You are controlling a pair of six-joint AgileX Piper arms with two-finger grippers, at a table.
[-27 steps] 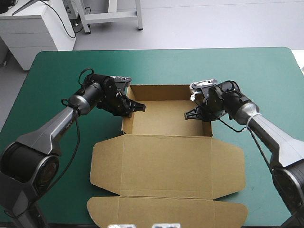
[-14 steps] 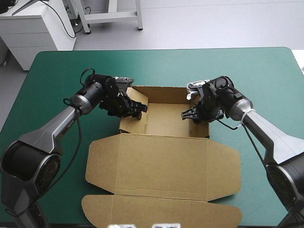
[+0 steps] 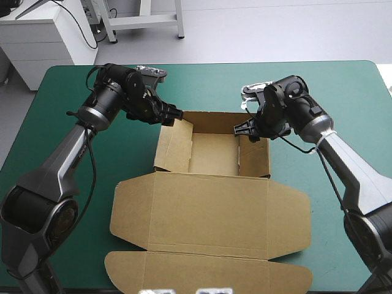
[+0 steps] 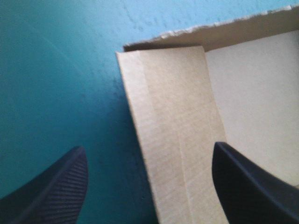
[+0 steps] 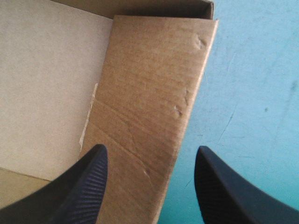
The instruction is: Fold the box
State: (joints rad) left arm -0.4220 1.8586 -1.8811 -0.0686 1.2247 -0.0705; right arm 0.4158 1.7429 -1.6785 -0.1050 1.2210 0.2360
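The lid (image 3: 208, 214) is joined to the tray along a crease (image 3: 211, 174), so I expect it to trail along flat when I pull the tray by its side.
The brown box (image 3: 211, 211) lies mid-table, its lid flat toward the front edge and its tray (image 3: 214, 153) at the far end with walls raised. My left gripper (image 3: 176, 115) hovers open over the tray's far left corner. In the left wrist view its fingers (image 4: 56, 186) stand wide apart above the left side wall (image 4: 173, 130), not touching it. My right gripper (image 3: 243, 129) is open at the far right corner. Seen from the right wrist, the right gripper (image 5: 150, 147) straddles the right side wall (image 5: 149, 93) from above.
The teal-green cover (image 3: 318, 86) stretches out on both sides of the box and behind it. The lid's front flap (image 3: 208, 272) reaches close to the table's front edge.
Both grippers were shut down inside the tray at its side walls; they have opened and drawn back toward the far corners. The box slid slightly left.
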